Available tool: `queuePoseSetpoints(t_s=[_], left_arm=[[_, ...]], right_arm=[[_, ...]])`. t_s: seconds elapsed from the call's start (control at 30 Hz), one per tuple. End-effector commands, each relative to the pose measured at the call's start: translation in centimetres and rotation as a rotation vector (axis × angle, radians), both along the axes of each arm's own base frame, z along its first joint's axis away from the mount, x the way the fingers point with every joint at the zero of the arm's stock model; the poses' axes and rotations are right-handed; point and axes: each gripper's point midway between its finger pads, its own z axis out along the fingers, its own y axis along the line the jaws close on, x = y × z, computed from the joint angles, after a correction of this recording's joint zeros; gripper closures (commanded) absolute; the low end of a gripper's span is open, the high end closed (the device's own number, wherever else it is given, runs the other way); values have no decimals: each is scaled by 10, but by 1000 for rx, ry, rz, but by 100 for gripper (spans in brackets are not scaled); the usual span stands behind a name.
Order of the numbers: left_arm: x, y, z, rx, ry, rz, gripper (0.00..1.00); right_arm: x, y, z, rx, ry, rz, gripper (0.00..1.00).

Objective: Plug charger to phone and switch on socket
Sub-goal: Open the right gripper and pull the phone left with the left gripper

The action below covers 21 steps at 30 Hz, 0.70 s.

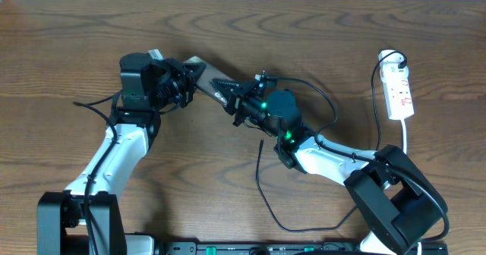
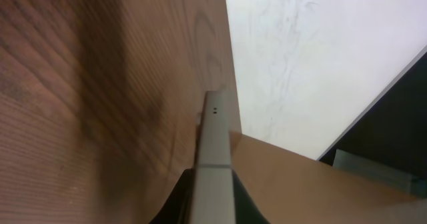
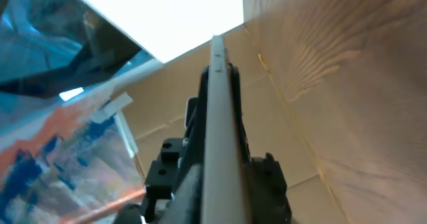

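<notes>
I should let my right gripper release the phone (image 1: 209, 76), which both my grippers hold, to my left gripper and take the charger's tip (image 1: 262, 142), since the charger lies loose.
The phone (image 1: 206, 74) hangs edge-up above the table, held at both ends. My left gripper (image 1: 186, 80) is shut on its left end. In the left wrist view the phone's grey edge (image 2: 213, 151) runs out from between the left gripper's (image 2: 212, 179) dark fingers. My right gripper (image 1: 237, 107) holds the other end, and in the right wrist view its fingers (image 3: 200, 117) press both sides of the phone's edge (image 3: 223, 171). The charger (image 1: 259, 175), a thin black cable, lies loose on the table below the right arm, with its tip near the arm. The socket (image 1: 400, 92) lies at the far right.
The socket's white lead (image 1: 406, 137) runs down toward the right arm's base (image 1: 395, 202). A black cable (image 1: 375, 103) loops from the socket's top end. The left arm's base (image 1: 76, 217) is at the bottom left. Bare wood (image 1: 76, 42) lies left of the arms.
</notes>
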Motion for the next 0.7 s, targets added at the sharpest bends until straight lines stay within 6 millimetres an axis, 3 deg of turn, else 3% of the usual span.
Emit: queuePoseSetpoints(t_s=[0.0,0.03,0.37,0.53,0.67], left_arm=[[0,1,-1,-2,7,10,93],[0,1,-1,-2,8,10,93],[3,20,0,4,-8,29,92],[-2,45,0,18,-38,-17,93],[-13,61,12,31,-154,-132,93]], right_arm=[[-2,5,11,-3,-57,15,57],[-2,5,11,-3,-57,15,2],[-1,-1,11,-6,-67,74,1],[9,-25,11,-58,-153,138,1],[15,-49,10,-133,-302,210,1]])
